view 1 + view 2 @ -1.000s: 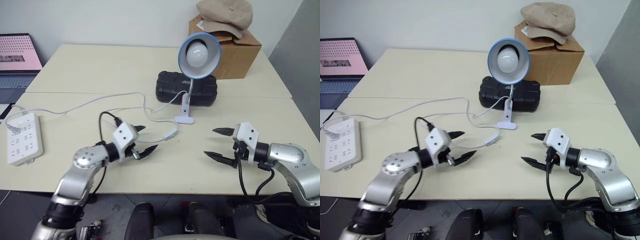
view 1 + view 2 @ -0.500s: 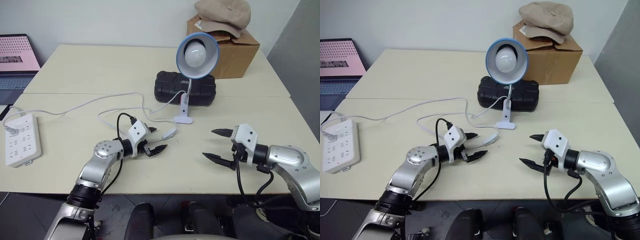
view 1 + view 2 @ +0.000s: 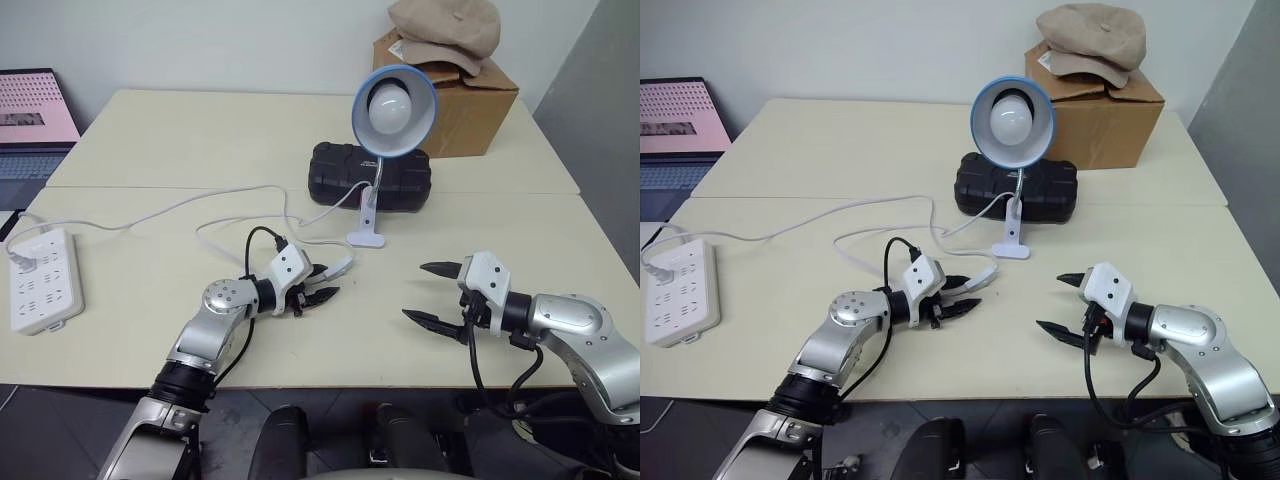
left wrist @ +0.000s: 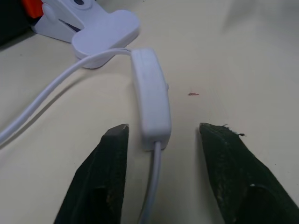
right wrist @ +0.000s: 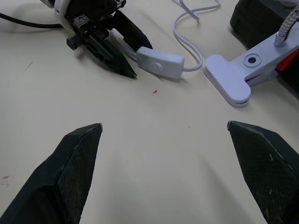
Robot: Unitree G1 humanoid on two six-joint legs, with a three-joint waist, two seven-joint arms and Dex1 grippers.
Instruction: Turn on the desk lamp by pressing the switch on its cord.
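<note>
The white cord lies in slack loops (image 3: 286, 216), so it will just follow along and the desk lamp will stay standing when I pull the switch (image 3: 339, 268) toward me.
The desk lamp (image 3: 397, 105) stands on its white clip base (image 3: 366, 238) mid-table, its blue-rimmed shade facing me. Its thin white cord (image 3: 200, 200) loops across the table to the switch (image 4: 152, 98), which lies flat just left of the base. My left gripper (image 4: 163, 128) is low over the table, jaws narrowly open and straddling the switch's near end. A gap shows on each side, and neither finger touches it. Off to the right, my right gripper (image 3: 416, 291) hovers wide open, holding nothing.
A white power strip (image 3: 45, 277) lies at the left edge with the cord plugged in. A black case (image 3: 370, 175) sits behind the lamp. At the back right is a cardboard box (image 3: 470, 100) with a cap (image 3: 445, 30) on top. A laptop (image 3: 35, 110) is far left.
My left gripper has moved forward and right to the switch, and its jaws have narrowed around the switch's end. The right arm has kept still.
</note>
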